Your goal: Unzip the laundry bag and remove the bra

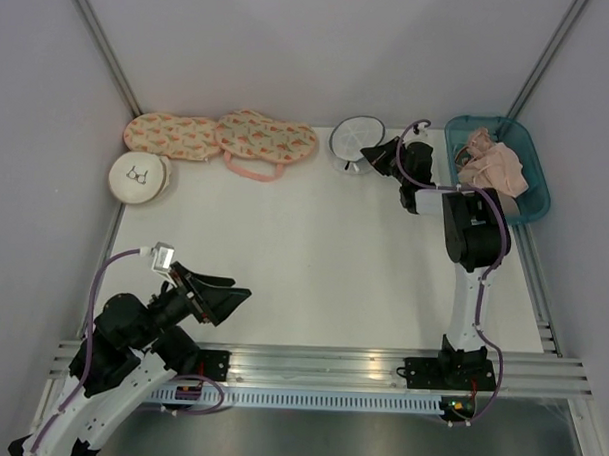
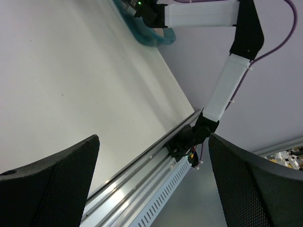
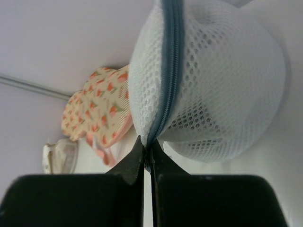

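My left gripper will hold the laundry bag (image 1: 357, 139), and the bag will pucker into folds there, because the mesh side (image 1: 349, 168) slumps below the bag's round zipper rim.
The laundry bag (image 1: 353, 140), round white mesh with a dark zipper rim, lies at the back of the table. In the right wrist view the bag (image 3: 222, 80) fills the upper middle and right of the frame and its blue-grey zipper (image 3: 170, 71) runs up from my fingertips. My right gripper (image 1: 370, 153) is shut on the zipper rim at the bag's near right edge, jaws pressed together on it (image 3: 148, 149). My left gripper (image 1: 227, 300) is open and empty, high at the near left, seen in its own view (image 2: 152, 142) over the table's front rail. The bra is hidden.
Two pink patterned bra-shaped cases (image 1: 223, 137) lie at the back left. A cream round pouch with a bra drawing (image 1: 139, 177) sits by the left wall. A teal basket (image 1: 531, 196) with pink and beige garments (image 1: 495, 167) stands at the back right. A metal rail (image 1: 320, 364) runs along the near edge.
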Robot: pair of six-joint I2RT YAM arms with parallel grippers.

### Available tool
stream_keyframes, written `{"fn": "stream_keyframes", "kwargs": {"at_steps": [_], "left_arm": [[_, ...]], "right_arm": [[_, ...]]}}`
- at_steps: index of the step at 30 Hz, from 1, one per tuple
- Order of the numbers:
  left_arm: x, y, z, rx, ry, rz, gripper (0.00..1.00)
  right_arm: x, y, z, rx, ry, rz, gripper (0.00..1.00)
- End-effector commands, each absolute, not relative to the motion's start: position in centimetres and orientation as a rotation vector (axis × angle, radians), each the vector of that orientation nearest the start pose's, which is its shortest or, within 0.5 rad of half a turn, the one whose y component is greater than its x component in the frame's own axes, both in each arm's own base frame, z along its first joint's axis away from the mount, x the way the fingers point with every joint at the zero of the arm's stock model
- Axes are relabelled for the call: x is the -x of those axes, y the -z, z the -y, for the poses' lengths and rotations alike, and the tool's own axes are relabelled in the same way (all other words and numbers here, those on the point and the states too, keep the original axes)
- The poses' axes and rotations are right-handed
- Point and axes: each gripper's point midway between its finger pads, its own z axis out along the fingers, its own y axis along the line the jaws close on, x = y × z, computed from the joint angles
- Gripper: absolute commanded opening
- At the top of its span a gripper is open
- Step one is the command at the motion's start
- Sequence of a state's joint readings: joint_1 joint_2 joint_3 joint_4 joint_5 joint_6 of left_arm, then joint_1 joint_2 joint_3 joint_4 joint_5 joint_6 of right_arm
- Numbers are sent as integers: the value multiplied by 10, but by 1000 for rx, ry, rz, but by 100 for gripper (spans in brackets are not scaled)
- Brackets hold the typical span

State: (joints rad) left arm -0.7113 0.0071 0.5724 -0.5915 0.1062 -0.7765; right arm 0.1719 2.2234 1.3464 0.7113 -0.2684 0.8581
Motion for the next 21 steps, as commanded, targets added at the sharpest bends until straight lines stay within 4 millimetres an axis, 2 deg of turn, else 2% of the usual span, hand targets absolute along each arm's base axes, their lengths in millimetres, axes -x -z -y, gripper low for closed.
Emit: {"fn": "stream_keyframes", "kwargs": {"at_steps": [1, 2, 3, 4, 5, 6, 7, 8, 9, 10, 11, 12, 13, 14, 15, 16, 17, 18, 19, 20, 21], "left_arm": [[-107, -274, 153, -32, 1239, -1657, 100], [-114, -265, 158, -23, 1230, -1688, 100], [-116, -265, 162, -18, 1246, -1684, 99], [-118, -274, 166, -25, 1277, -1633, 100], [-124, -261, 174, -18, 1281, -1664, 100], [-127, -258, 179, -15, 1298, -1669, 100], [-128, -260, 184, -24, 1326, -1655, 100], [-136, -256, 192, -22, 1334, -1659, 99], [-138, -258, 196, -16, 1354, -1650, 100], [-143, -254, 199, -4, 1357, -1654, 99], [-150, -256, 205, 12, 1365, -1651, 99], [-154, -260, 207, 56, 1396, -1638, 100], [-162, -257, 207, 111, 1389, -1647, 99], [-167, -259, 209, 152, 1405, -1638, 99], [-174, -251, 213, 220, 1428, -1675, 99], [-177, -244, 217, 252, 1450, -1682, 99], [-179, -244, 219, 281, 1482, -1670, 100], [-183, -252, 224, 331, 1554, -1629, 99], [-186, -244, 225, 369, 1567, -1637, 99], [-189, -241, 226, 407, 1581, -1640, 99], [-192, -236, 229, 483, 1613, -1660, 100]], "right_arm": [[-545, -160, -189, -357, -1109, -1731, 0], [-532, -179, -190, -341, -1134, -1704, 1], [-508, -163, -195, -365, -1186, -1766, 1], [-497, -165, -194, -370, -1209, -1771, 0], [-481, -185, -198, -351, -1247, -1742, 0], [-459, -173, -204, -363, -1295, -1797, 1], [-446, -172, -204, -387, -1313, -1812, 1], [-430, -191, -210, -367, -1350, -1778, 0], [-408, -178, -213, -401, -1391, -1821, 0], [-397, -179, -215, -415, -1410, -1824, 1], [-380, -197, -220, -392, -1436, -1787, 1], [-364, -184, -220, -430, -1434, -1813, 0], [-354, -181, -220, -446, -1428, -1829, 0], [-339, -198, -225, -416, -1447, -1794, 0], [-325, -187, -225, -438, -1441, -1813, 0], [-318, -192, -226, -451, -1457, -1794, 0], [-304, -206, -231, -422, -1495, -1759, 0], [-293, -198, -230, -442, -1506, -1769, 0], [-287, -207, -229, -441, -1539, -1719, 1], [-272, -206, -228, -468, -1578, -1699, 1], [-267, -210, -227, -485, -1604, -1668, 1]]}}
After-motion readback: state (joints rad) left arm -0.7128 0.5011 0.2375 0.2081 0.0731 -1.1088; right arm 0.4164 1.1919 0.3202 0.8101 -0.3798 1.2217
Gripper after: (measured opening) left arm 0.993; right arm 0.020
